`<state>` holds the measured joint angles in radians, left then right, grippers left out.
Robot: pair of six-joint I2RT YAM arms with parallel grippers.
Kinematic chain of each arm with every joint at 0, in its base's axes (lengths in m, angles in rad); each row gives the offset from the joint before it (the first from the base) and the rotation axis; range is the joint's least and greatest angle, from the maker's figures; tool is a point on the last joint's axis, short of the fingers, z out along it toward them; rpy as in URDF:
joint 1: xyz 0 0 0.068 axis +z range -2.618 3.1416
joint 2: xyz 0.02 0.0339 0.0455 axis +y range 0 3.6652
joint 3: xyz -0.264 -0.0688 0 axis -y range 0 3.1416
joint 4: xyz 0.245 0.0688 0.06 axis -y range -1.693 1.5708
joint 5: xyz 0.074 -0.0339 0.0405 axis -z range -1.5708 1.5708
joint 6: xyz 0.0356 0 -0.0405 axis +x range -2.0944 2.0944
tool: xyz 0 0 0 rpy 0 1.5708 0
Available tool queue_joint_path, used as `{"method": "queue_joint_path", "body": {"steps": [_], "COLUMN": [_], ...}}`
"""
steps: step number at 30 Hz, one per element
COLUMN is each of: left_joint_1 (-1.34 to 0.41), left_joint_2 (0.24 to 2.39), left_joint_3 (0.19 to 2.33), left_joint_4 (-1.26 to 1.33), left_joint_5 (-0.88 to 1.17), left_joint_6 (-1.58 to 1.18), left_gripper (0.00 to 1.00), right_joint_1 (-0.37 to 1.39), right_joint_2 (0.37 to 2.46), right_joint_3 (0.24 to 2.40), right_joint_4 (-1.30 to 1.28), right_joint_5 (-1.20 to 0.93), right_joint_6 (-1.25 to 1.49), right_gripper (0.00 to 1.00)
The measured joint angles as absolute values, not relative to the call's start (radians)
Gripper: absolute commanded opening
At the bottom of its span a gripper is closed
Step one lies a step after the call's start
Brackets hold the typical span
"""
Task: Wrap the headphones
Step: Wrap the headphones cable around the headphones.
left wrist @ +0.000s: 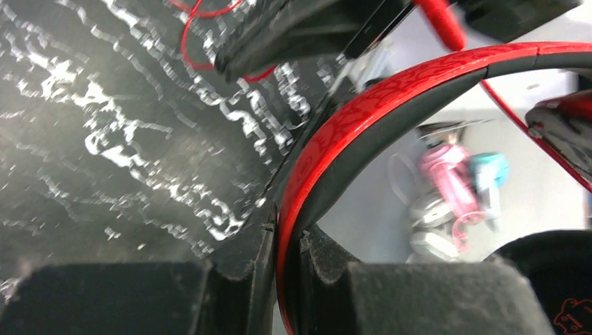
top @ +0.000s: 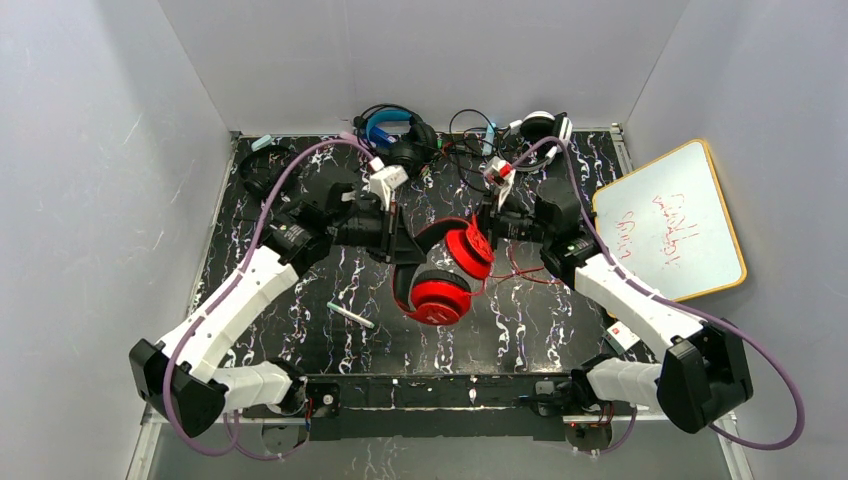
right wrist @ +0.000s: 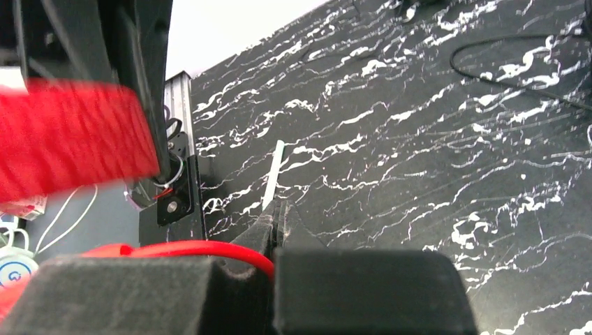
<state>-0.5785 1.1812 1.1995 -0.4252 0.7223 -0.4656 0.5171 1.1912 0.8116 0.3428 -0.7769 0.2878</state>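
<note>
The red cable is at the far ear cup (top: 469, 253), so my right gripper should draw it toward my base (top: 455, 338) as my left gripper swings the headphones outward.
The glossy red headphones (top: 440, 295) hang between both arms above the middle of the black marbled mat (top: 560, 330). My left gripper (top: 402, 243) is shut on their red headband (left wrist: 391, 98), which passes between the jaws at the left gripper (left wrist: 290, 244). My right gripper (top: 487, 226) is shut on their thin red cable (right wrist: 195, 248), pinched at the right gripper (right wrist: 279, 216). A loop of that cable (top: 525, 276) trails to the right over the mat. In the right wrist view the headband (right wrist: 70, 146) is a red blur at upper left.
At the back lie a black pair with a blue headband (top: 388, 128), an all-black pair (top: 262, 170) and a white-and-black pair (top: 540, 125) among tangled cables. A white pen (top: 350, 315) lies on the mat. A whiteboard (top: 670, 220) leans at the right.
</note>
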Motion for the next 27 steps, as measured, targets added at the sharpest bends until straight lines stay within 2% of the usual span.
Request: {"method": "queue_joint_path", "body": {"steps": [8, 18, 21, 27], "left_joint_1": [-0.785, -0.947, -1.016, -1.043], "left_joint_2": [1.299, 1.331, 1.382, 1.526], "left_joint_3": [1.268, 1.365, 1.379, 1.384], "left_joint_4": [-0.688, -0.836, -0.854, -0.872], "left_joint_5": [0.292, -0.339, -0.548, -0.832], "left_joint_6": [-0.258, -0.115, -0.097, -0.102], "left_gripper": [0.0, 0.0, 0.0, 0.0], "right_joint_1": [0.517, 0.517, 0.517, 0.517], "right_joint_2": [1.266, 1.271, 1.273, 1.322], "right_joint_3": [0.906, 0.955, 0.978, 1.019], "right_joint_4": [0.142, -0.063, -0.121, -0.2], "right_joint_5": [-0.767, -0.64, -0.631, -0.67], "right_joint_6": [0.21, 0.152, 0.153, 0.19], "right_gripper": [0.01, 0.07, 0.02, 0.01]}}
